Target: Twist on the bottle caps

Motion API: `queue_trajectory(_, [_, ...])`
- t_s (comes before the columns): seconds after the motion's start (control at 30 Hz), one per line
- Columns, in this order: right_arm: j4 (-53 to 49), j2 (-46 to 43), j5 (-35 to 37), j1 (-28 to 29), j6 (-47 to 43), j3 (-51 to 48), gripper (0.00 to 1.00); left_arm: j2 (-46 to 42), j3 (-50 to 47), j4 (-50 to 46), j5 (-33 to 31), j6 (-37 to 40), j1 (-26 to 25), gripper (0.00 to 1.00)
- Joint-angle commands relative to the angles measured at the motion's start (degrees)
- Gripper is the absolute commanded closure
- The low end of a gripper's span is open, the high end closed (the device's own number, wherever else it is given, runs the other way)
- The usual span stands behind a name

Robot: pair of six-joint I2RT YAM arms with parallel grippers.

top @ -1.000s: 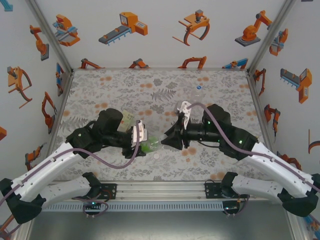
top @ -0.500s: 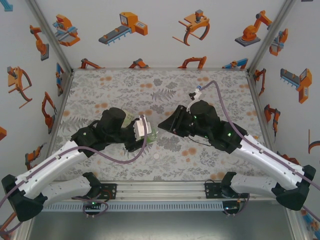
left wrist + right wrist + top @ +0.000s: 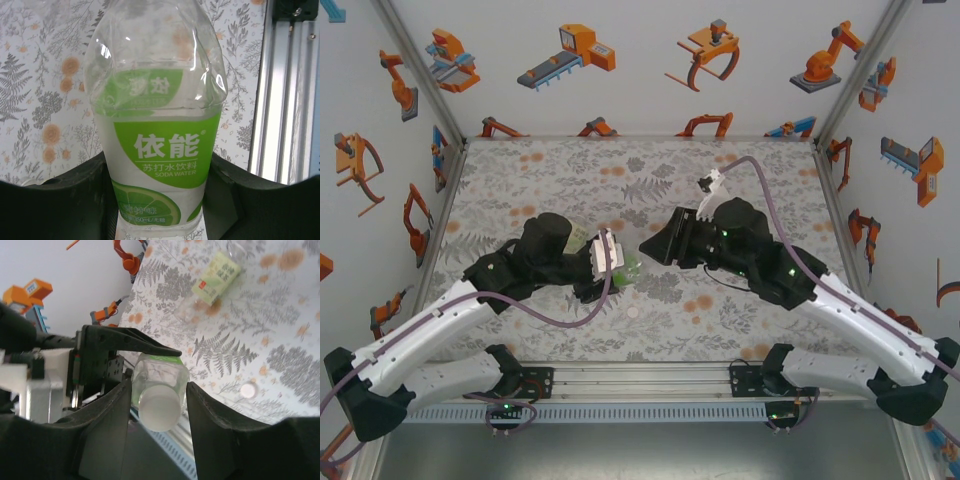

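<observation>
I should keep turning my right gripper's open fingers back until they can close for a full twist, as they are clear of the cap on the green bottle's neck (image 3: 160,408).
My left gripper (image 3: 159,167) is shut on the body of a clear bottle with a bright green label (image 3: 160,150). It holds the bottle (image 3: 628,268) above the table's middle, neck towards my right gripper (image 3: 655,245). A white cap (image 3: 159,407) sits on that bottle's neck. My right gripper (image 3: 159,390) stands open around the cap, with a narrow gap on each side. One loose white cap (image 3: 248,390) lies on the table (image 3: 635,312). A bottle with a pale yellow-green label (image 3: 216,271) lies on its side farther back.
The patterned table mat (image 3: 570,170) runs back to the walls. An aluminium rail (image 3: 285,100) borders the near edge by the arm bases. The right arm's purple cable (image 3: 760,185) loops above its wrist.
Both arms have carried the bottle a little back from the near edge. The right wrist has turned, and its fingers have eased apart off the cap. The left grip has not changed.
</observation>
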Motion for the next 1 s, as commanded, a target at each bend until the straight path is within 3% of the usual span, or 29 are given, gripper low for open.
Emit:
queue_trajectory(0.0, [4.29,-3.61,-5.28,0.17,-22.48,1.22,0.53,0.22,2.49,-1.45,5.45,1.56,-0.30,1.00])
queue_trajectory(0.27, [0.65,-7.31,-27.07,0.17,-55.09,-0.31,0.45,-0.74,3.63,-8.35,13.34,4.26,-0.34,1.00])
queue_trajectory(0.33, [-1.49,-7.16,-30.35,0.17,-59.79,-0.17,0.45,-1.02,3.80,-9.73,14.28,4.65,-0.39,1.00])
queue_trajectory(0.53, [-2.67,-5.79,-34.18,0.17,-63.44,0.06,0.45,-1.94,4.03,-12.52,15.81,4.86,-0.39,1.00])
queue_trajectory(0.97, [-1.08,-3.73,-36.20,0.76,-61.74,-1.70,0.52,-2.13,3.93,-12.67,17.71,5.52,-0.39,1.00])
